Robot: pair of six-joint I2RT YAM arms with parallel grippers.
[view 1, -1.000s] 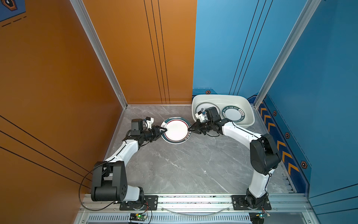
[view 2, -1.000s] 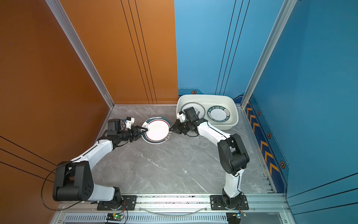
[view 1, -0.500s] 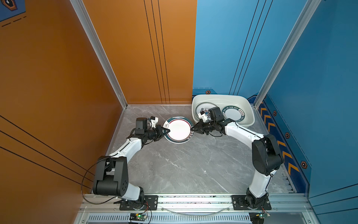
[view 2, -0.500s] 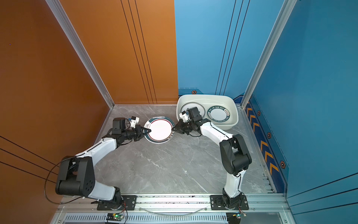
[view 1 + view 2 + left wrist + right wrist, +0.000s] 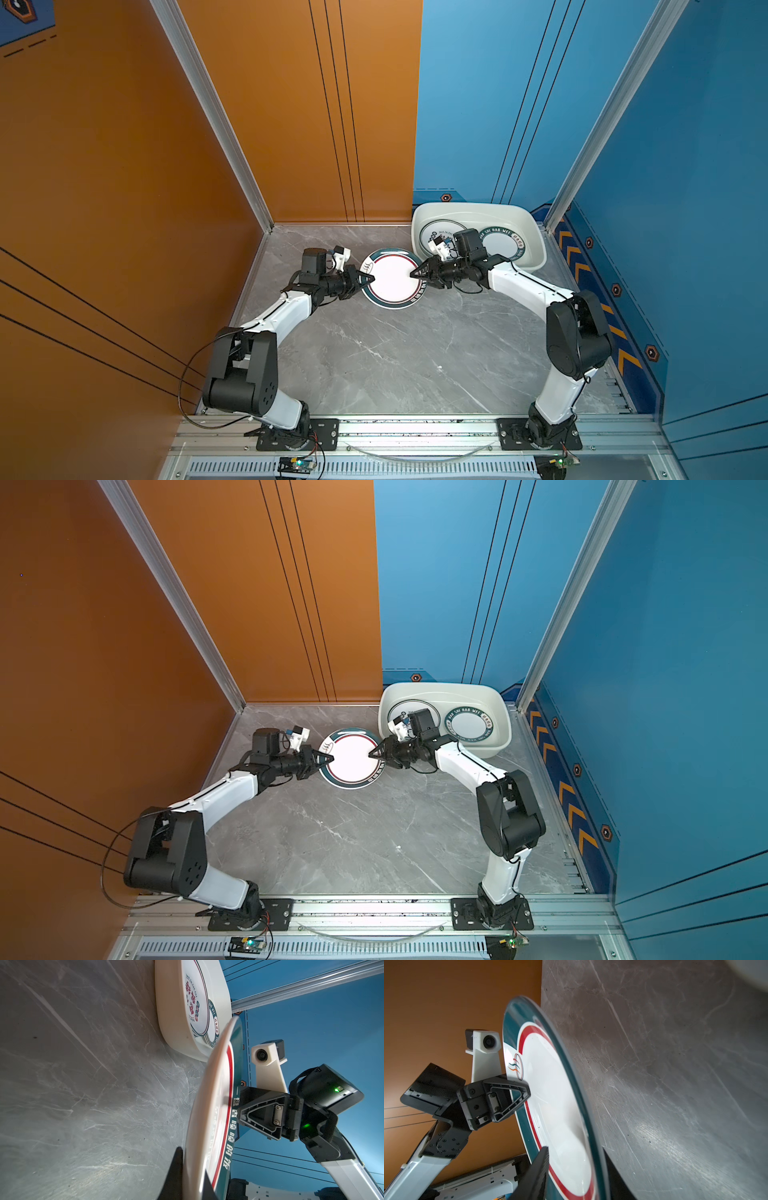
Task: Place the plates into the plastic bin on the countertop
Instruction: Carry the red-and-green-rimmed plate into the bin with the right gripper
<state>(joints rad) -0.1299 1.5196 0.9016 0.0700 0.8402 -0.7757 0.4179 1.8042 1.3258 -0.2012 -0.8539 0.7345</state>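
My left gripper is holding the plate by the rim (image 5: 365,267) farthest from the plastic bin. My right gripper should therefore take over the plate at the opposite rim (image 5: 419,290).
A white plate (image 5: 392,280) (image 5: 351,762) with a dark green rim and red ring hangs slightly tilted well above the countertop (image 5: 395,353), left of the plastic bin (image 5: 478,206) (image 5: 440,685) and higher than its rim. My left gripper (image 5: 370,279) (image 5: 192,1176) is shut on its left rim. My right gripper (image 5: 413,274) (image 5: 576,1169) straddles the opposite rim, open, one finger (image 5: 538,1169) standing off the plate's top face. In the bin lie a green-rimmed plate (image 5: 500,245) (image 5: 467,725) and a plate with red characters (image 5: 195,1001), partly hidden by my right wrist in both top views.
The bin sits in the back right corner against the blue wall (image 5: 478,124). An orange wall (image 5: 124,208) closes the left side and an aluminium rail (image 5: 415,428) runs along the front edge. Both arms arch in from the front rail.
My left gripper has stayed closed on the plate's left rim and my right gripper's jaws have come apart. The plate has shifted a little to the right.
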